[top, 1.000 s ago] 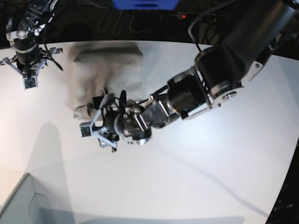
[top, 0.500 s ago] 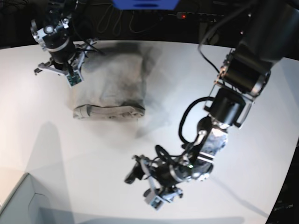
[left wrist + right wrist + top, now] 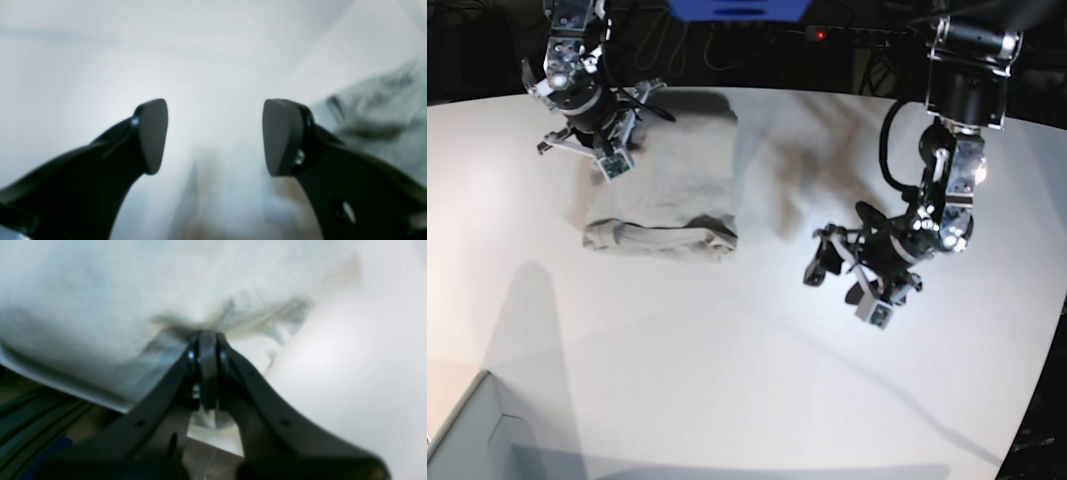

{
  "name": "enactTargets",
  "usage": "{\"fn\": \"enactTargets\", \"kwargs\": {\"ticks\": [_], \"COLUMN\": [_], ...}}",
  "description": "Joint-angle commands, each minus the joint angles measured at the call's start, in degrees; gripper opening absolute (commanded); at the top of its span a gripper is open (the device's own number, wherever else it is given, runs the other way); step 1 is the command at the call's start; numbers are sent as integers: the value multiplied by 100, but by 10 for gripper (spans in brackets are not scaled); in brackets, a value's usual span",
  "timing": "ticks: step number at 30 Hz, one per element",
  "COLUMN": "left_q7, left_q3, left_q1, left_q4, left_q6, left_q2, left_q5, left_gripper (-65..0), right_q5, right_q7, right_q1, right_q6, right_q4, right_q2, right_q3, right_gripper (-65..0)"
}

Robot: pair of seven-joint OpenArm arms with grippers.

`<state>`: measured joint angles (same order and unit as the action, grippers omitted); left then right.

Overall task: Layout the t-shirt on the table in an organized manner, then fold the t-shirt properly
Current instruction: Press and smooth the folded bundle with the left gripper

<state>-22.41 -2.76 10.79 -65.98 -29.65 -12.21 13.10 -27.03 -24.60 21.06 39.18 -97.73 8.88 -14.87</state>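
Note:
The rolled edge (image 3: 659,237) runs along the compact folded t-shirt (image 3: 667,180). The t-shirt will move as one bundle and stay rolled there when I pull.
The t-shirt (image 3: 672,185) lies as a folded grey-beige rectangle at the table's (image 3: 727,370) far left, with a rolled edge along its near side. My right gripper (image 3: 592,140) is over the shirt's far left corner. In the right wrist view the right gripper (image 3: 207,340) is shut, its tips against puckered t-shirt cloth (image 3: 100,290) close to the table edge. My left gripper (image 3: 827,255) hovers over bare table to the right of the shirt. Seen from the left wrist, the left gripper (image 3: 213,136) is open and empty, with the t-shirt (image 3: 383,113) off to its right.
A grey box corner (image 3: 467,430) sits at the near left. Past the table's far edge are dark cables and a blue object (image 3: 737,8). The table's curved edge runs down the right side.
My left arm has swung from the shirt's near edge out over bare table on the right, still open. My right gripper has moved right, from beside the shirt onto its far left corner.

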Motion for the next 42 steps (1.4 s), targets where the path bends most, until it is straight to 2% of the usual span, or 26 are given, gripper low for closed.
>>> {"fn": "enactTargets", "kwargs": {"ticks": [1, 6, 10, 17, 23, 30, 36, 40, 42], "left_q7": [136, 162, 136, 127, 127, 127, 127, 127, 118], "left_q3": [26, 35, 131, 773, 852, 879, 879, 817, 659], "left_q1": [42, -309, -397, -758, -1013, -1259, -1347, -1681, -1892], "left_q4": [-150, -141, -141, -413, -660, -660, -739, -1548, -2093], "left_q6": [-2, -2, 7, -20, -20, -20, -37, -37, -46], "left_q2": [-32, -155, -199, -199, -208, -208, -199, -164, -14], "left_q5": [66, 109, 109, 109, 101, 101, 118, 118, 109], "left_gripper": [-218, -218, -218, -219, -219, -219, -219, -219, -220], "right_q5": [34, 26, 26, 26, 34, 34, 26, 26, 26], "right_q7": [135, 258, 258, 214, 249, 267, 267, 267, 267], "right_q1": [26, 35, 96, 501, 694, 527, 553, 518, 518], "right_q6": [82, 82, 82, 82, 82, 82, 82, 82, 82], "right_q4": [11, 178, -508, -1466, -1097, -183, -104, -95, -95], "right_q2": [12, 12, 12, 12, 12, 12, 12, 12, 12], "right_q3": [6, -126, -223, 384, 1070, 1052, 1070, 1061, 1061], "right_gripper": [-650, -650, -650, -650, -650, -650, -650, -650, -650]}}
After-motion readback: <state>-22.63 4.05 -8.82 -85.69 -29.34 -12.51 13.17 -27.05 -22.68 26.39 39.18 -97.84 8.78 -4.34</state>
